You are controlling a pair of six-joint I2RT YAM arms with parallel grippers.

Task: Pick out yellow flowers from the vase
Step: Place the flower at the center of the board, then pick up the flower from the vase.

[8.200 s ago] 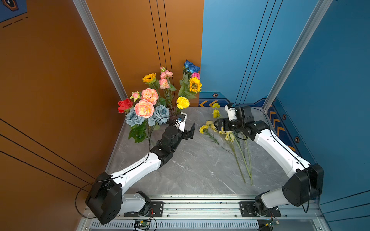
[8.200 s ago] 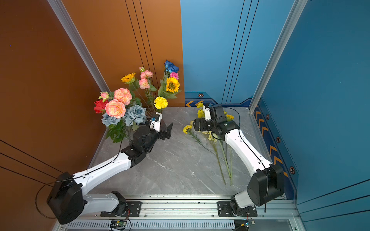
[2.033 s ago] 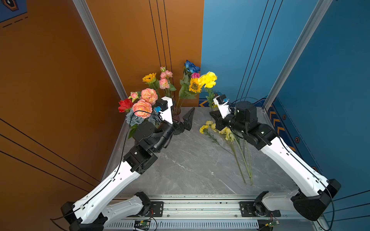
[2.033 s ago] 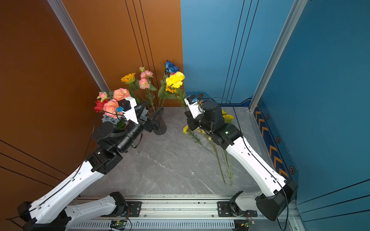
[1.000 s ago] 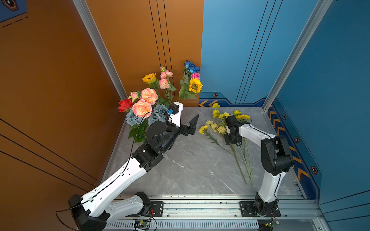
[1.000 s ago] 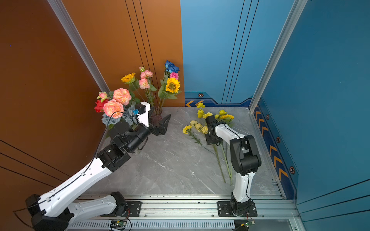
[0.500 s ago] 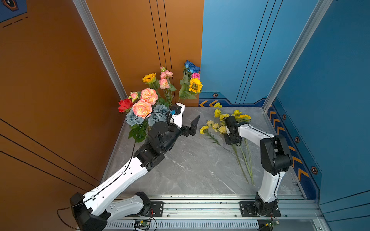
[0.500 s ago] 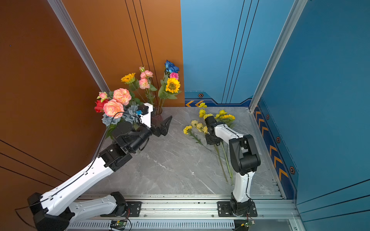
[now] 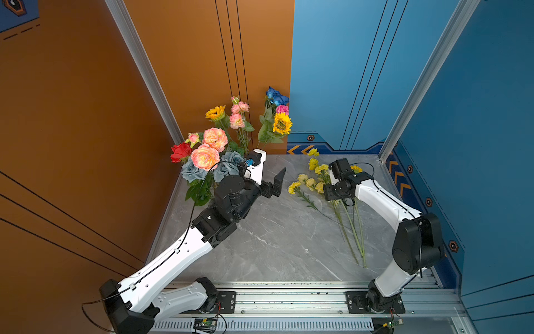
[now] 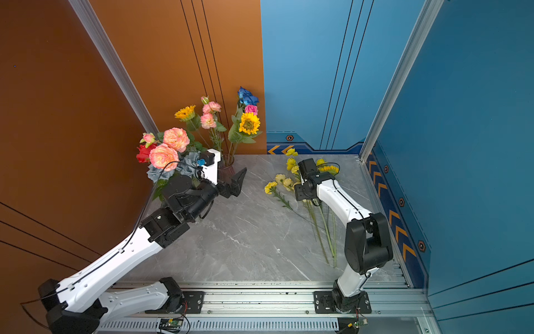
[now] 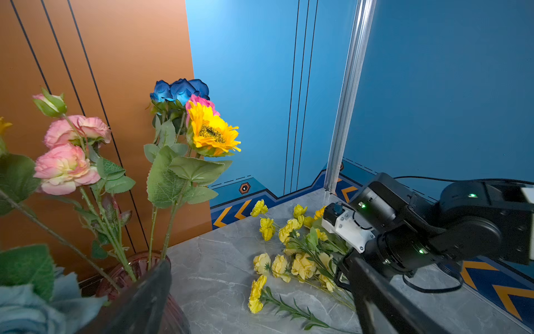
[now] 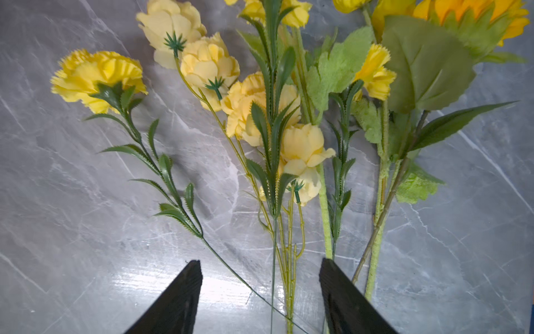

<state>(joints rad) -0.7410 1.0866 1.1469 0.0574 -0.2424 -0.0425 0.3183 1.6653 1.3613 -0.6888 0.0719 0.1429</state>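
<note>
I should turn my left gripper's fingers back around the sunflower's stem (image 11: 173,225) beside the blue roses, as they now point past the vase toward the laid yellow flowers (image 11: 297,261).
A dark red vase (image 10: 226,170) stands at the table's back left. Two yellow sunflowers rise from it, one (image 9: 282,123) on the right side of the bouquet and one (image 9: 216,112) further left. Several yellow flowers (image 9: 310,182) lie on the grey table with their stems toward the front. My right gripper (image 12: 260,261) hovers just above their stems, jaws apart, gripping nothing; thin stems (image 12: 284,260) run between the fingers. My left gripper (image 11: 258,261) is open beside the vase and holds nothing.
The bouquet also has peach-pink peonies (image 9: 205,156), grey-blue roses (image 9: 231,166), a red bloom (image 9: 180,151), pink blooms (image 9: 237,120) and blue roses (image 9: 276,97). Orange and blue walls close in the back and sides. A metal rail (image 9: 289,297) runs along the front.
My right gripper has opened over the pile on the table, letting go of the stem it had carried over. The left arm has risen beside the vase.
</note>
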